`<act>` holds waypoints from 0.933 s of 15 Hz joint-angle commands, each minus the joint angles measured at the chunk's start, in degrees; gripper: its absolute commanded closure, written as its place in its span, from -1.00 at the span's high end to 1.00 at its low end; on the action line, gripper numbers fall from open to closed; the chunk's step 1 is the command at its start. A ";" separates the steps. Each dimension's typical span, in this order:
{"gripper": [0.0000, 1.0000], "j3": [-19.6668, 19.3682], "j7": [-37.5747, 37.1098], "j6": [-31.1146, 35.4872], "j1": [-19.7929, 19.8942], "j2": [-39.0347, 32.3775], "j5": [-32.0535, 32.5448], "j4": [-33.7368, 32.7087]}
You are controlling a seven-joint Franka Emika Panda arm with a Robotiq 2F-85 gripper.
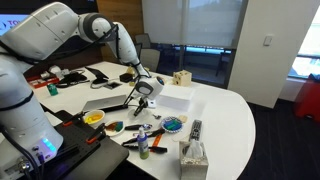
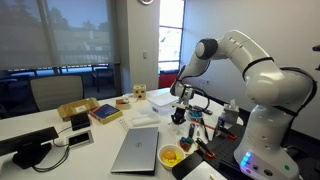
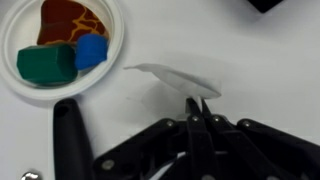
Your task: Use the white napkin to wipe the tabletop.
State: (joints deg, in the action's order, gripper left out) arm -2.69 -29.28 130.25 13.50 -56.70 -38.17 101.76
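The white plate and black tool handle are crowding the napkin. My gripper should therefore turn back and sweep the napkin toward the open tabletop [image 2: 144,117] past the laptop.
In the wrist view my gripper [image 3: 197,103] is shut, its fingertips pinching the edge of the white napkin [image 3: 175,78], which curls up slightly off the glossy white tabletop [image 3: 270,60]. In both exterior views the gripper [image 1: 143,96] [image 2: 181,108] hangs low over the middle of the tabletop [image 1: 225,115] [image 2: 110,128], beside the flat white block [image 1: 172,97]. The napkin itself is too small to make out in the exterior views.
A white plate [image 3: 112,45] with green, blue and brown pieces sits close to the napkin. A black tool handle [image 3: 68,140] lies near the fingers. A laptop [image 1: 105,102], tissue box [image 1: 193,155], remote [image 1: 195,129], bowls and tools crowd the table.
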 commanded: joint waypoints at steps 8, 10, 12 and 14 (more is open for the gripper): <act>-0.99 4.32 11.56 16.97 2.31 1.74 -11.03 1.63; -0.99 7.98 19.04 17.11 4.77 1.04 -15.83 0.32; -0.99 10.88 26.71 15.13 6.90 0.44 -20.53 -0.65; -0.99 12.72 33.87 12.34 8.28 -0.59 -24.58 -1.65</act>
State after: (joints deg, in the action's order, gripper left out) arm 7.24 -4.35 146.30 19.07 -56.42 -57.64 101.52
